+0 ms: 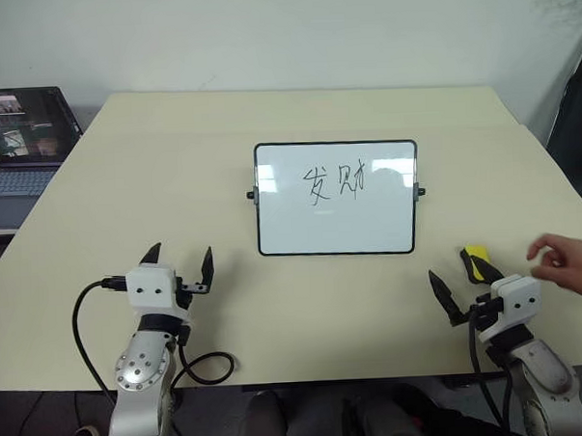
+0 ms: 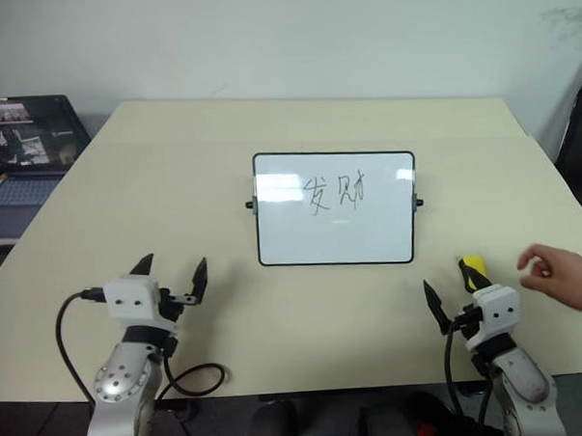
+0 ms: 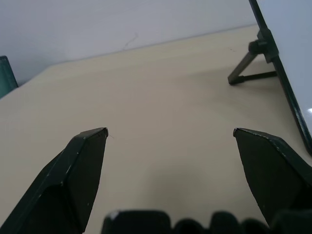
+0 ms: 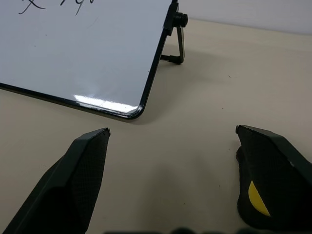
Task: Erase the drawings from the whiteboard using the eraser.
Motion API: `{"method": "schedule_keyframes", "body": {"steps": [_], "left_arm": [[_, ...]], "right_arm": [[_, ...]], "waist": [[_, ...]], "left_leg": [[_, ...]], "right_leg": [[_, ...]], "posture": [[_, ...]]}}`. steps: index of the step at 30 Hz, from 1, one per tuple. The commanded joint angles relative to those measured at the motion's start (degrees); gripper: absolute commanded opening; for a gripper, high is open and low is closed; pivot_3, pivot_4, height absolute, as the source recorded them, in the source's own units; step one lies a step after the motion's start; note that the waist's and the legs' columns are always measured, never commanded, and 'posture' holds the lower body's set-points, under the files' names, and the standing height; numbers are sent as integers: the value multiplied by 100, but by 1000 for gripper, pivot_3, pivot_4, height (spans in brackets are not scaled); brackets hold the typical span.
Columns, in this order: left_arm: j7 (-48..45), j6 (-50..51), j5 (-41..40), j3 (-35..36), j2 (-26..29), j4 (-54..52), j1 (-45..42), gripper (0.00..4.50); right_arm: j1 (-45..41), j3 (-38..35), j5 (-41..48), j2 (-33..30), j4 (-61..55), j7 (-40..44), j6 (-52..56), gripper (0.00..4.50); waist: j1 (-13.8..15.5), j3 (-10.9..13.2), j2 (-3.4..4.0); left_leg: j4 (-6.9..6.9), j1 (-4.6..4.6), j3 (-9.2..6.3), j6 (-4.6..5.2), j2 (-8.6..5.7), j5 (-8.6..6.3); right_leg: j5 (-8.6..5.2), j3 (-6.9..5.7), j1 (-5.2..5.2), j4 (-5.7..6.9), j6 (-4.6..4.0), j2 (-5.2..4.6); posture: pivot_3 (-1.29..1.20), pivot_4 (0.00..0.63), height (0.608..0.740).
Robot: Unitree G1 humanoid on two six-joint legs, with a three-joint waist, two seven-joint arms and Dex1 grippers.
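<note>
The eraser is behind the outer finger of my right gripper. Next, I move my right gripper over the eraser (image 1: 475, 259) so that there is a finger on each side.
The whiteboard (image 1: 338, 226) stands tilted on its small stand in the middle of the table, with the drawings (image 1: 333, 184), two black marker characters, on its upper half. The eraser (image 1: 477, 261), a small yellow block with a black part, lies on the table to the board's right, near the front edge. My right gripper (image 1: 453, 274) is open just beside it. In the right wrist view the eraser (image 4: 258, 200) shows partly behind the right finger, not between the fingers. My left gripper (image 1: 181, 254) is open and empty over the table, in front of the board's left corner.
A person's hand (image 1: 563, 259) hovers just right of the eraser. An open laptop (image 1: 17, 143) sits off the beige table's (image 1: 276, 306) left side. A black cable (image 1: 211, 368) loops by my left arm at the table's front edge.
</note>
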Motion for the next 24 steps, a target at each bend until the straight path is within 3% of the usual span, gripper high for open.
{"method": "schedule_keyframes", "body": {"steps": [1, 14, 20, 24], "left_arm": [[31, -144, 124, -146, -49, 6, 9, 4500], [-17, -566, -36, -28, -58, 94, -80, 4500], [-491, -614, -373, 141, 362, 302, -334, 4500], [-1463, -332, -902, 211, 1097, 41, -485, 4500]], "right_arm": [[-179, -62, 66, -108, 88, 138, -72, 4472], [-187, -438, 506, -516, -720, 219, 512, 4472], [-45, -572, 904, -380, -1314, -135, 1171, 4472], [-111, -912, 1660, -560, -1814, -318, 2092, 4472]], "waist": [[-2, 0, 0], [0, 1, 4], [-1, 1, 4], [-3, 3, 6]], "left_leg": [[0, 1, 0, 0, 0, 0], [-2, 2, 2, 0, -3, 0], [-2, 3, 2, 0, -1, 0], [-6, 3, 2, -1, 3, 0]], "right_leg": [[0, 0, 0, 0, 1, 0], [0, 1, 1, 0, -3, 4], [-2, 1, 0, 2, -1, 4], [-1, -1, -1, 1, -1, 5]], "posture": [[0, 150, 740], [0, 150, 740], [0, 150, 740], [0, 150, 740]]}}
